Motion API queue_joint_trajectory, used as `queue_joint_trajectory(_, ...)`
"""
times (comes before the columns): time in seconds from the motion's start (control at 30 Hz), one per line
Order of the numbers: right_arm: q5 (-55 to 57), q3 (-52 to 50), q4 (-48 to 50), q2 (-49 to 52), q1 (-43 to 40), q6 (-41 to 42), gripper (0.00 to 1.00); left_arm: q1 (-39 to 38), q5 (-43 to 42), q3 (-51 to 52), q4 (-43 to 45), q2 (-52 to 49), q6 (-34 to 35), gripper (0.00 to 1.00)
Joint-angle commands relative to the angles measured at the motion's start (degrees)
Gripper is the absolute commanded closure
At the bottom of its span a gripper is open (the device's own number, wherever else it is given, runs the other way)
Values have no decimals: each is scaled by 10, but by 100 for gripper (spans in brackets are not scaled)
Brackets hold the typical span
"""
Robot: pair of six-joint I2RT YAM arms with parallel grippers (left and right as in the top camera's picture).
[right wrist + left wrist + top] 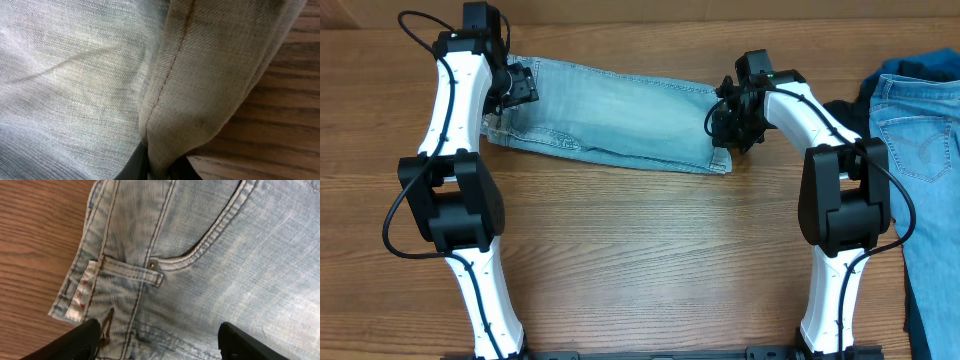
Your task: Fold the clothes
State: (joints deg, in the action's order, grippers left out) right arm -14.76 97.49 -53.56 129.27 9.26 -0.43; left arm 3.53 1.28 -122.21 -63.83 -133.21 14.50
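Next, my left gripper moves out of the way while my right gripper carries the hem over, because my left gripper is hovering above the waistband end (pixel 500 133), where the hem must land.
The clothes in work are pale washed-blue denim shorts (pixel 610 115), lying as a long folded strip across the far part of the table. My left gripper (pixel 520 85) hovers over their waistband end, open. In the left wrist view its black fingertips (pixel 75 342) straddle the waistband, belt loop and white label (pixel 82 292) without pinching cloth. My right gripper (pixel 728 125) is at the hem end. In the right wrist view it (pixel 165 170) is shut on the cuffed hem (pixel 200 75), which bunches up between the fingers above the wood.
A heap of further clothes lies at the right edge: light-blue jeans (pixel 920 130) over darker blue and black garments (pixel 845 110). Bare wooden table (pixel 640 250) stretches in front of the shorts, between the two arm bases.
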Motion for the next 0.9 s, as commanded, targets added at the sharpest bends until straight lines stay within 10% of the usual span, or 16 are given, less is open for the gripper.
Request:
queue_joint_trajectory(0.0,-29,-3,-6,35,-1,0,96,2,2,1,11,-5,3,22)
queue_joint_trajectory(0.87,-11,92,-149,-58,-221,-57,96,3,-127,-123,-37,-5,-34,20)
